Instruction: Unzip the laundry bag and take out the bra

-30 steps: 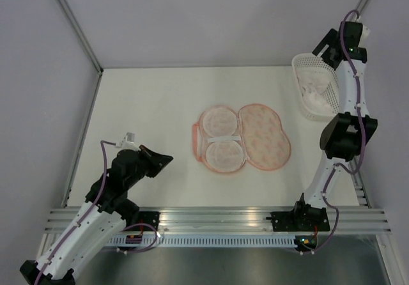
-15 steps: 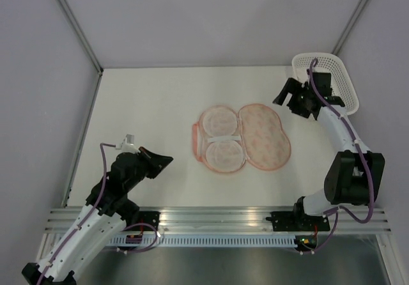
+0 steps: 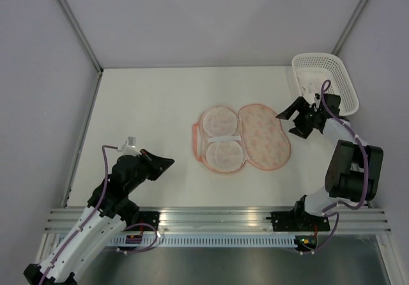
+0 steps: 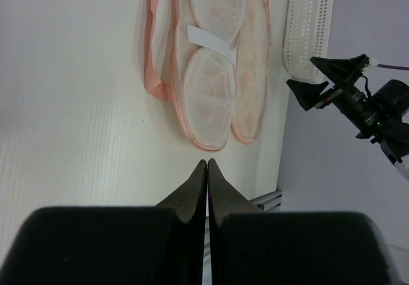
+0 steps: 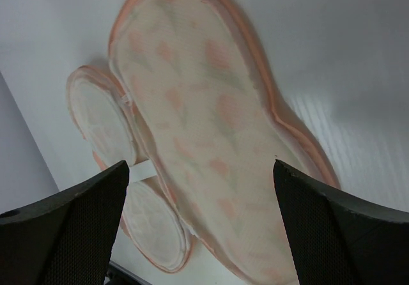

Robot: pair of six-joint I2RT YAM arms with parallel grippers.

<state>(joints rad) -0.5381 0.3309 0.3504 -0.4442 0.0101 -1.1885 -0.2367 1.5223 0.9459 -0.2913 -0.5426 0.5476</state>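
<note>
My right gripper's open fingers are facing the loose outer rim (image 3: 282,126) of the laundry bag's printed half (image 3: 264,137). I keep moving in gently until they pinch that rim.
The laundry bag (image 3: 241,137) lies unzipped and spread flat mid-table. Its left half shows two white round cups with a white strap, and its right half shows the orange-pink print. It also shows in the left wrist view (image 4: 211,61) and the right wrist view (image 5: 204,119). The bra shows only faintly as white fabric (image 3: 311,85) inside the basket. My right gripper (image 3: 291,123) is open and empty just right of the bag, facing it (image 5: 199,170). My left gripper (image 3: 170,161) is shut and empty at the near left, pointing at the bag (image 4: 207,164).
A white plastic lattice basket (image 3: 339,80) stands at the far right corner, behind my right gripper; it also shows in the left wrist view (image 4: 308,23). The metal rail runs along the near edge. Grey walls close in the table.
My right arm has swung from above the basket down to the table at the bag's right edge, gripper open. My left arm has barely moved.
</note>
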